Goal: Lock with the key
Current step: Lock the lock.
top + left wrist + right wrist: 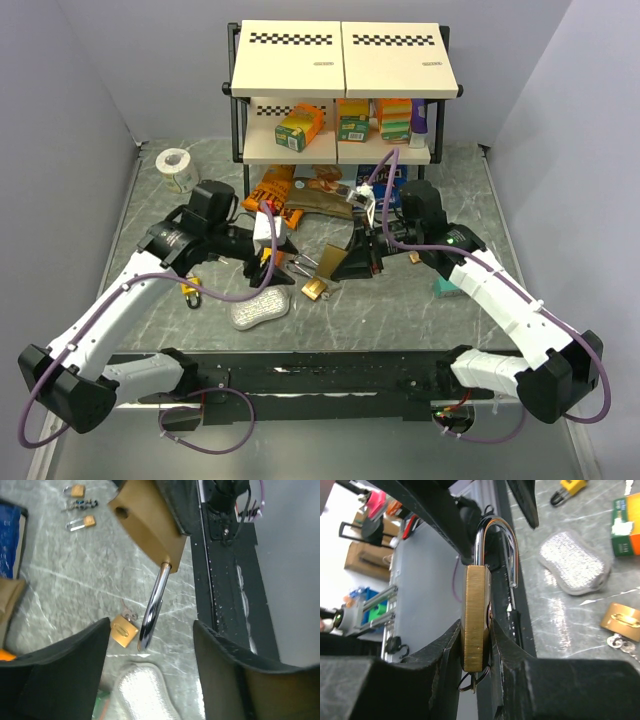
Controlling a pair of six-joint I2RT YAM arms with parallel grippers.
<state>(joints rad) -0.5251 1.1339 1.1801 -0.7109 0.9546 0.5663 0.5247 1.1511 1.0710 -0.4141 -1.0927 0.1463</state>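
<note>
My right gripper is busy holding the large padlock's body. Next, my left gripper grabs its steel shackle first so that my right gripper will be free for the key.
A large brass padlock is pinched by its flat sides in my right gripper, which is shut on it. Its steel shackle stands swung open. The key's ring hangs from the lock's underside; the key blade itself is hidden. In the left wrist view the same padlock is held above the table, its shackle pointing toward my left gripper. That gripper is open, jaws wide apart, the shackle tip between the fingertips and touching neither. From above, both grippers meet at mid-table.
A small brass padlock with keys and a silver sponge lie below the grippers. More small padlocks lie farther off, a yellow one at left. Snack bags, a shelf rack, a toilet paper roll stand behind.
</note>
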